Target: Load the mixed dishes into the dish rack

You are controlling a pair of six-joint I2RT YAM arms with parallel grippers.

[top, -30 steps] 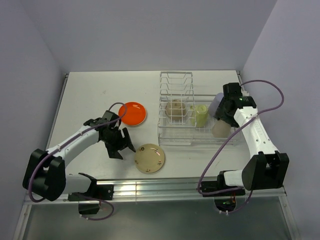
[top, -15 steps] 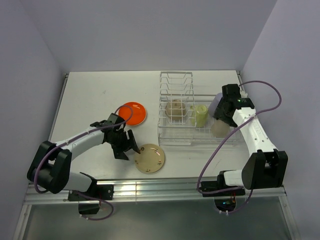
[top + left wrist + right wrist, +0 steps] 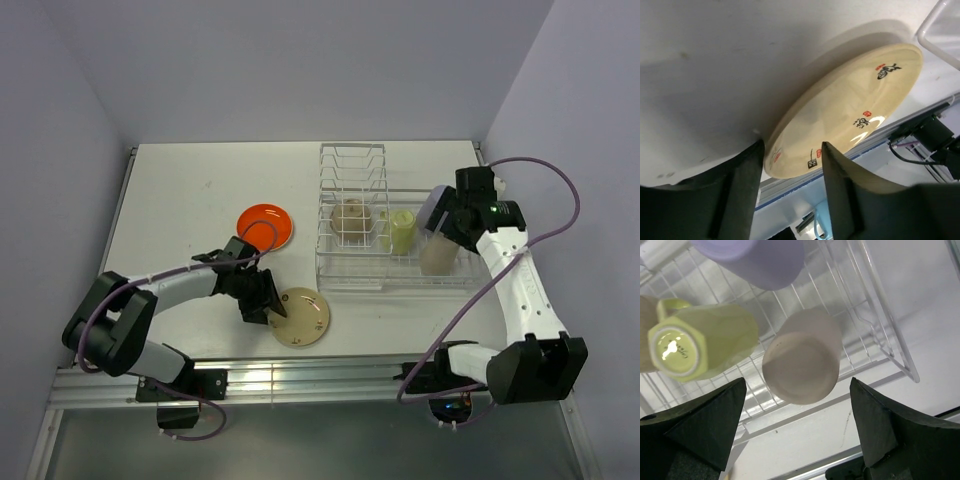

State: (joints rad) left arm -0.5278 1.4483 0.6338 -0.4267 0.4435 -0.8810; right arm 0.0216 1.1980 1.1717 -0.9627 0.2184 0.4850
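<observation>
My right gripper goes on moving toward the saucer's opposite rim (image 3: 326, 313), which is free, and closes there, as my left gripper is astride the cream-yellow saucer's rim (image 3: 276, 319).
The cream-yellow saucer (image 3: 300, 316) (image 3: 850, 100) lies near the table's front edge. My left gripper (image 3: 268, 305) (image 3: 791, 150) is at its left rim, open, one finger on each side of the rim. The orange plate (image 3: 265, 226) lies behind it. In the dish rack (image 3: 350, 160) (image 3: 880, 330) are an off-white bowl (image 3: 350, 217), a yellow-green cup (image 3: 402, 230) (image 3: 700, 347), a lavender cup (image 3: 432, 205) (image 3: 757, 260) and a tan cup (image 3: 438, 255) (image 3: 802, 357). My right gripper (image 3: 452, 215) (image 3: 797, 390) hangs open over the tan cup, fingers clear of it.
The metal rail (image 3: 320, 375) runs along the front edge just below the saucer. The right wall (image 3: 580, 150) stands close beside the rack and the right arm. The rack's upright plate slots (image 3: 352, 180) hold nothing.
My left gripper slid right up to the saucer's rim and its jaws narrowed. My right gripper's jaws widened off the tan cup and drew back above it.
</observation>
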